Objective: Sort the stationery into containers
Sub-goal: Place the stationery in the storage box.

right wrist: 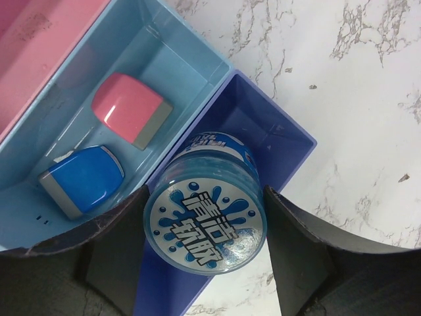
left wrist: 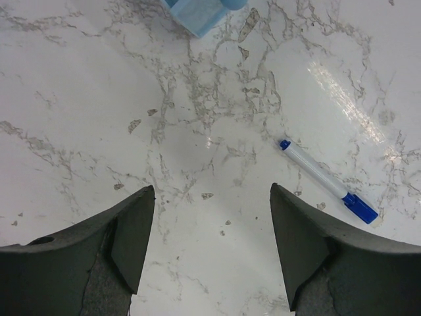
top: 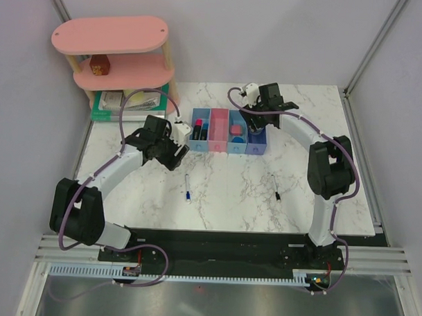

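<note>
The white pen [top: 187, 188] is clear of the bins and my left gripper is open. I keep going toward the pen's body [top: 186, 183] until the fingers are on both sides of it.
My right gripper [right wrist: 205, 194] is shut on the round blue-white tin [right wrist: 205, 227] and holds it over the darker blue bin [right wrist: 279, 135], the right end of the bin row [top: 257, 140]. The light blue bin [right wrist: 172, 56] beside it holds the pink eraser [right wrist: 131, 108] and the blue block [right wrist: 84, 179]. The leftmost light blue bin [top: 198, 132] holds two dark items, one with a red end. My left gripper [left wrist: 210, 197] is open and empty over bare table. The white pen with blue cap [left wrist: 322, 178] lies to its right. The thin black pen [top: 275, 187] lies on the table further right.
The pink bin [top: 218, 129] stands second in the row. A large pink tiered shelf [top: 114, 54] with a small red-brown box [top: 99, 65] stands at the back left, a green-edged book stack [top: 126, 103] under it. A corner of a light blue bin [left wrist: 197, 13] shows ahead of the left gripper.
</note>
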